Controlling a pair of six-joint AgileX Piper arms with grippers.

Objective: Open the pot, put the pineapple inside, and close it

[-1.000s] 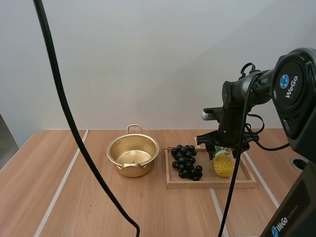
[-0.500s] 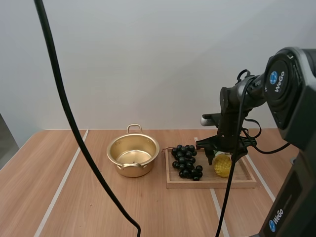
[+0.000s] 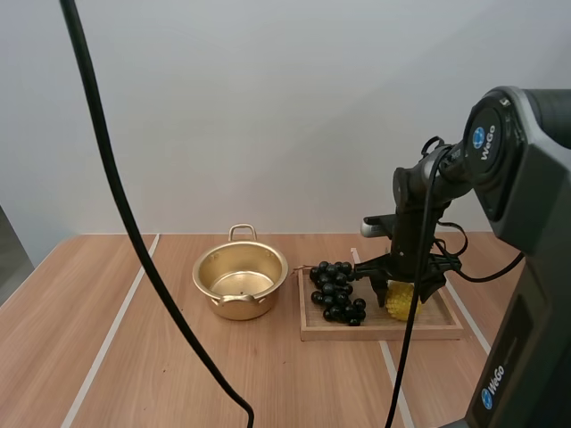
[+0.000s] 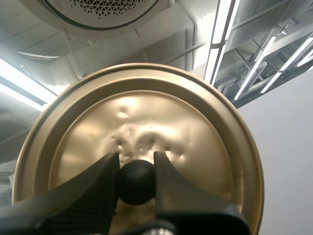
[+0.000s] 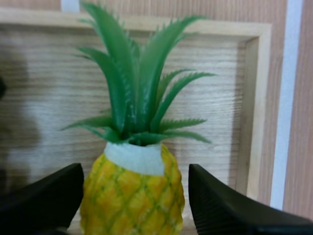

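I see a white band [image 5: 135, 158] around the yellow pineapple's neck, so the green leaves [image 5: 133, 98] will come along and keep their spread when I carry the pineapple.
A golden pot [image 3: 240, 282] stands open on the table, left of a wooden tray [image 3: 384, 331]. A small yellow pineapple [image 3: 401, 300] with green leaves lies in the tray's right part. My right gripper [image 3: 403, 287] is down over it, open, one finger on each side of the fruit [image 5: 134, 196], fingers [image 5: 222, 205] apart from its skin. The golden lid [image 4: 142, 137] is held up in the air by my left gripper [image 4: 136, 182], shut on the lid's black knob [image 4: 135, 181].
A bunch of dark grapes [image 3: 336, 292] lies in the tray's left part, close beside the pineapple. The tray's raised rim [image 5: 257, 107] runs just past the pineapple's leaves. Bare wooden table lies in front of and left of the pot.
My right gripper has come down and slightly left onto the tray, from above the pineapple to straddling it. The pot, grapes and tray have not moved.
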